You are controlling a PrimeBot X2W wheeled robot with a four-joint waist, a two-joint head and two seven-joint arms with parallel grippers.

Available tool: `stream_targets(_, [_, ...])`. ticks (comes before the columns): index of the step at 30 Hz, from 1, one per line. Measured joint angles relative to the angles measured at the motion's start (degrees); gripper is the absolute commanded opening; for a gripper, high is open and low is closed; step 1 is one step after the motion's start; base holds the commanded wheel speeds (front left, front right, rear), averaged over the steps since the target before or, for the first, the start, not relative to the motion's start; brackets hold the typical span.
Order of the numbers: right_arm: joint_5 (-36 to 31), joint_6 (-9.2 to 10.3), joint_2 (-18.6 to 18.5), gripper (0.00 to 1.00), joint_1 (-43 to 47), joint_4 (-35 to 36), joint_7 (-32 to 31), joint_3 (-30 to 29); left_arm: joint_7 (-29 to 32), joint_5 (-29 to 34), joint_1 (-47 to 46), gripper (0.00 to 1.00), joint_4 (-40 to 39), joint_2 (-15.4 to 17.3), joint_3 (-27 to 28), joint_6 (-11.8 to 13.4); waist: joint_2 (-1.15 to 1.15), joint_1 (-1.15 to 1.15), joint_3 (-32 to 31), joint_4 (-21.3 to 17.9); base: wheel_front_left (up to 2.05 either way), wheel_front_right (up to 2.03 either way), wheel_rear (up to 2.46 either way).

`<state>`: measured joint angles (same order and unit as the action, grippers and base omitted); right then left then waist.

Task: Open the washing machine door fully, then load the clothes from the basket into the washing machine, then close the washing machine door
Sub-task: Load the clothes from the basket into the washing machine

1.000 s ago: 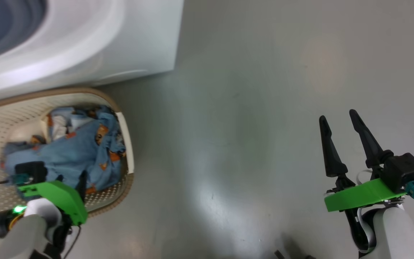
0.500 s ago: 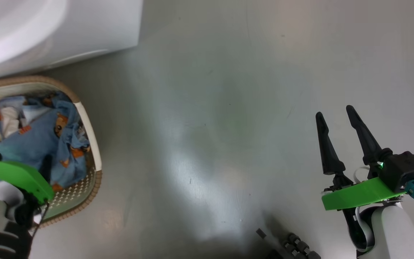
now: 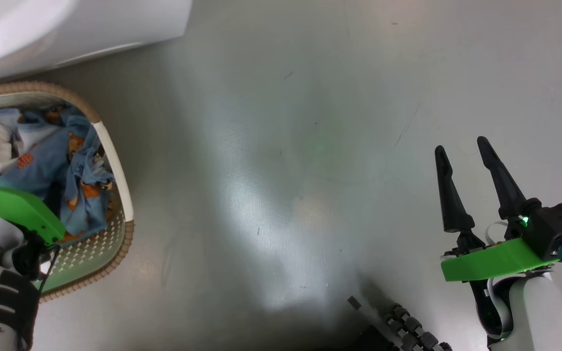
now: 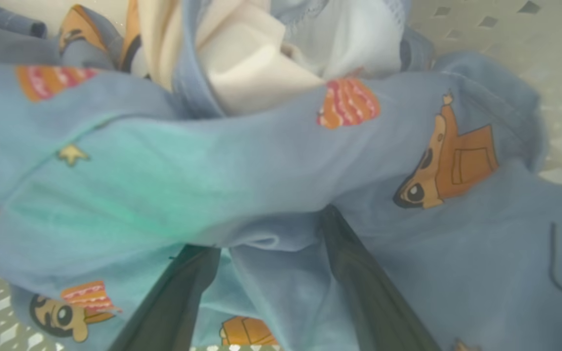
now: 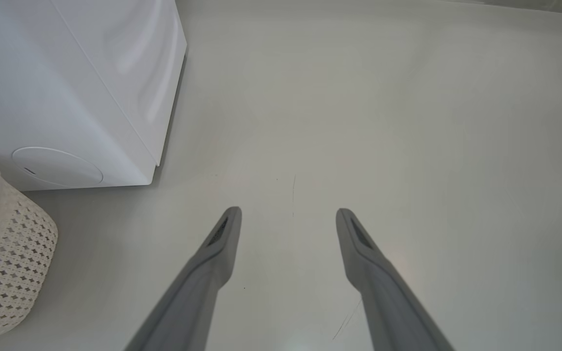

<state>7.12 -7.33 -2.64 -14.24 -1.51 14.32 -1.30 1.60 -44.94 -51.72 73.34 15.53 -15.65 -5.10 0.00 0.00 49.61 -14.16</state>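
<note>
My gripper is about to lift the light blue fold (image 3: pixel 38 165), and cream and white cloth peeks out past the light blue fold. A separate garment should stay behind in the basket.
The cream basket (image 3: pixel 111 161) stands on the floor at the left, below the white washing machine (image 3: pixel 66 29). Light blue clothes (image 3: pixel 47 165) with orange prints fill it. My left arm's green wrist mount (image 3: pixel 17 212) hangs over the basket. In the left wrist view my left gripper (image 4: pixel 269 229) is open, its dark fingers (image 4: pixel 359 282) pushed into the clothes (image 4: pixel 261 156), with a fold lying over their tips. My right gripper (image 3: pixel 460 144) is open over bare floor at the right, holding nothing. The washing machine door is out of view.
The right wrist view has the right gripper (image 5: pixel 287 210) above grey floor, with the machine's corner (image 5: pixel 66 87) and the basket's perforated side (image 5: pixel 12 253) to its left. A black ribbed cable (image 3: pixel 408 326) lies at the bottom edge of the head view.
The head camera has swung, so the basket and machine slid left and up in the picture. My left wrist sits further left over the clothes. The right gripper has moved down a little.
</note>
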Motion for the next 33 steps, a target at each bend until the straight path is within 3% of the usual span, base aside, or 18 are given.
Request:
stream_targets(3, [0.00, 0.00, 0.00, 1.00, 0.01, 0.03, -0.01, -0.10, 0.51, 0.09, -0.17, 1.00, 0.19, -0.20, -0.34, 0.58, 0.00, 0.00, 0.32, 0.16, 0.00, 0.00, 0.00])
stream_targets(4, [0.00, 0.00, 0.00, 1.00, 0.01, 0.03, 0.00, -0.11, 0.73, 0.09, -0.17, 0.78, 0.26, -0.21, -0.40, 0.58, 0.00, 0.00, 0.36, 0.17, 0.00, 0.00, 0.00])
stream_targets(5, [0.00, 0.00, 0.00, 1.00, 0.01, 0.03, -0.01, -0.12, 0.93, 0.08, -0.18, 0.00, 0.31, -0.21, -0.42, 0.58, 0.00, 0.00, 0.38, 0.17, 0.00, 0.00, 0.00])
stream_targets(20, [0.60, 0.00, 0.01, 1.00, -1.47, -1.00, 0.00, 1.05, 0.40, -0.01, 0.32, 0.00, 0.60, 0.10, -0.96, 0.18, 0.00, 0.00, -1.11, -0.35, 0.00, 0.00, 0.00])
stream_targets(33, [0.76, 0.00, 0.00, 1.00, -2.86, -4.14, 0.00, 2.70, -4.33, -0.08, 7.73, 0.00, 0.66, 0.20, -2.66, -1.56, 0.00, 0.00, -9.15, 0.06, 0.00, 0.00, 0.00])
